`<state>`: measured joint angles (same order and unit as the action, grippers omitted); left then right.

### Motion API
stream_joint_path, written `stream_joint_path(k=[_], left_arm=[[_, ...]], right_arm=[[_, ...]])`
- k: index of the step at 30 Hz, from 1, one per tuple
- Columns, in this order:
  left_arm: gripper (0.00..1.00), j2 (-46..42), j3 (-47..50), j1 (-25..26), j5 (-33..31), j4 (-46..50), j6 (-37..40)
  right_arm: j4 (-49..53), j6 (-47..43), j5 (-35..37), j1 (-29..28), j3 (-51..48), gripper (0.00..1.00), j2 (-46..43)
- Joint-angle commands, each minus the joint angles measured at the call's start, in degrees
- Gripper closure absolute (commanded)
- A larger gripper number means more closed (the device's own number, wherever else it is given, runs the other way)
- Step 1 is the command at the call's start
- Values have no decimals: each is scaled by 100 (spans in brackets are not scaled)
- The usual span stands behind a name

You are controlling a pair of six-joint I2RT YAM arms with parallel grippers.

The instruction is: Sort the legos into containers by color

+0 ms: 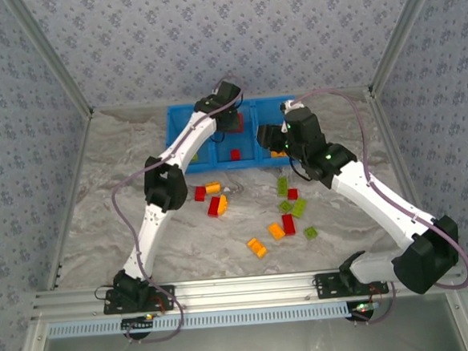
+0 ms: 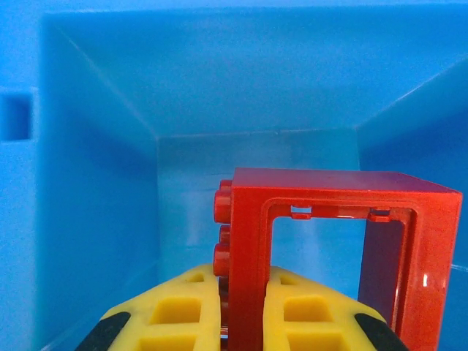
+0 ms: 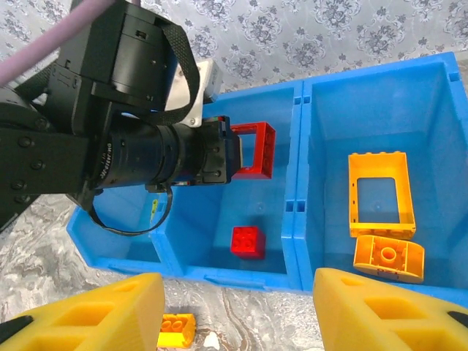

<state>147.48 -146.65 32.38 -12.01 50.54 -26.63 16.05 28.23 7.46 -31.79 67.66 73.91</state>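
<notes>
I should keep moving my left gripper down while the red frame (image 3: 265, 150) hangs inside the red block's middle compartment, and let it go over that compartment's clear bottom (image 3: 252, 203).
My left gripper (image 2: 245, 316) is shut on one upright side of a red hollow frame lego (image 2: 330, 241), holding it inside the middle compartment of the blue containers bin (image 2: 95, 183). The top view puts this gripper (image 1: 232, 121) over the bin's (image 1: 217, 164) middle. A red block (image 3: 247, 241) lies on that compartment's floor below the held frame (image 3: 256, 150). My right gripper (image 3: 238, 316) hangs open and empty above the bin's front wall (image 3: 241, 276). An orange frame (image 3: 380, 194) and an orange rounded brick (image 3: 387, 257) lie in the right compartment.
Loose legos lie on the marble table in front of the bin: red (image 1: 200, 193) and orange (image 1: 213, 187) ones at centre left, green (image 1: 283, 186), red (image 1: 288, 224) and orange (image 1: 257, 247) ones at centre right. An orange-yellow brick (image 3: 175, 329) sits under my right gripper.
</notes>
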Motion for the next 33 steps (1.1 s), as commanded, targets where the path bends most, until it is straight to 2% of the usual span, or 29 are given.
stream_joint_path(k=[1,10,23,29,33], left_arm=[[98,226,-220,75,58,-126,-194],[94,431,-224,107,121,-71,-454],[65,256,-281,199,135,-55,-378],[69,157,-351,229,82,-9,-360],[73,-172,-355,321,-228,33,-299]], right_arm=[[-68,135,-103,50,-77,41,-111],[-62,132,-183,88,-183,41,-144],[-107,173,-268,129,-240,41,-117],[-80,159,-266,115,-227,41,-188],[-25,120,-264,112,-216,41,-230]])
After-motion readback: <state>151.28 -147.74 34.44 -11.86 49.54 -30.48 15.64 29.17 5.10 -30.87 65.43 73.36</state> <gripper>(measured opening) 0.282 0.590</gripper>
